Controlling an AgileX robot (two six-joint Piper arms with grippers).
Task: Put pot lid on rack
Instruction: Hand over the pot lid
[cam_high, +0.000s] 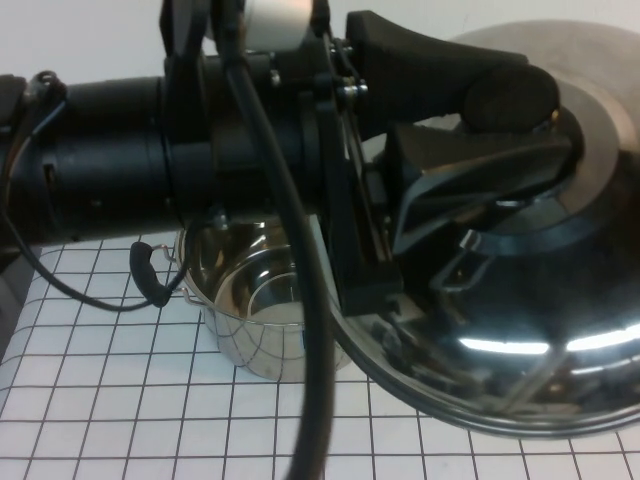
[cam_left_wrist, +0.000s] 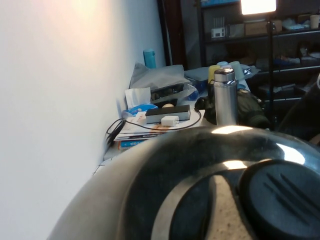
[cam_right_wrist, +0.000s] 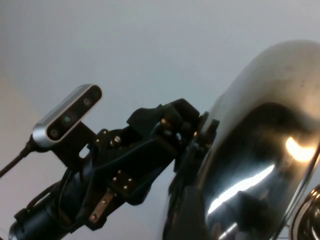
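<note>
My left gripper is holding the pot lid by its black knob (cam_high: 515, 98), so my right gripper should grab the lid's rim (cam_high: 610, 422) and put the lid on edge in the rack.
The pot lid (cam_high: 560, 330), domed shiny steel, hangs tilted high above the table, close to the high camera at the right. My left gripper (cam_high: 520, 130) is shut on its black knob (cam_high: 512, 95), with one finger on each side. The left wrist view shows the lid's dome (cam_left_wrist: 175, 165) and the knob (cam_left_wrist: 282, 200) right in front of it. From the right wrist view I see the lid (cam_right_wrist: 250, 150) edge-on, with the left gripper (cam_right_wrist: 190, 135) behind it. Of my right gripper, a dark, blurred finger shows at the bottom of the right wrist view. The rack is out of view.
The deep steel pot (cam_high: 265, 300) stands open on the white gridded cover (cam_high: 100, 400), below the left arm. The arm's black cable (cam_high: 300, 350) hangs in front of the pot. A steel flask (cam_left_wrist: 225, 95) and clutter lie on a far desk.
</note>
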